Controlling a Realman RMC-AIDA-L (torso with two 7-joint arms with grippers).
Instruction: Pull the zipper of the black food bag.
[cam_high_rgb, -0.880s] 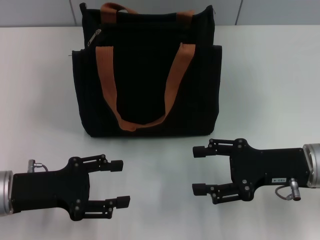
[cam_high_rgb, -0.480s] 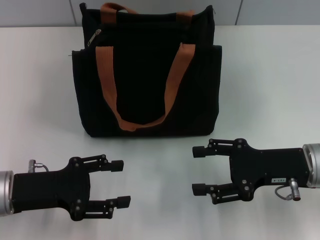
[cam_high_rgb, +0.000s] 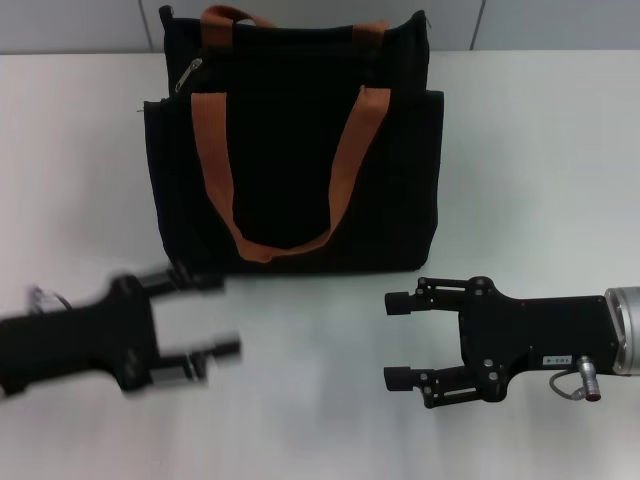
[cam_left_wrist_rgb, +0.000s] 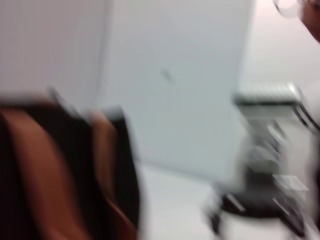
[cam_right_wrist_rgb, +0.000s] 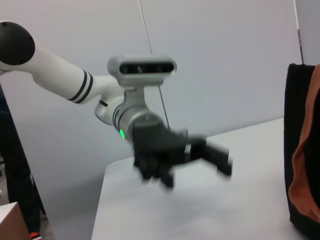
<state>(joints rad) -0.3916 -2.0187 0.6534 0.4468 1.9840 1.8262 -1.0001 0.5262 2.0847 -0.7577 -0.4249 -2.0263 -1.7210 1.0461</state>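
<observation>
My left gripper is low (cam_high_rgb: 215, 318) in front of the bag, so it should first go around the bag's side and take hold of the bag's top corner (cam_high_rgb: 171, 30) by the zipper pull.
The black food bag (cam_high_rgb: 290, 150) stands upright at the back middle of the white table, with two orange-brown handles (cam_high_rgb: 215, 170). Its small silver zipper pull (cam_high_rgb: 188, 75) hangs near the bag's top left corner. My left gripper (cam_high_rgb: 200, 315) is open and empty, blurred with motion, just in front of the bag's lower left corner. My right gripper (cam_high_rgb: 398, 340) is open and empty on the table in front of the bag's right side. The bag also shows in the left wrist view (cam_left_wrist_rgb: 65, 170) and the right wrist view (cam_right_wrist_rgb: 302, 150).
The white table (cam_high_rgb: 530, 150) stretches to both sides of the bag. A grey wall runs behind it. The right wrist view shows my left arm's gripper (cam_right_wrist_rgb: 200, 157) over the table.
My left gripper has lifted and moved forward toward the bag's lower left corner. The right gripper and the bag have not moved.
</observation>
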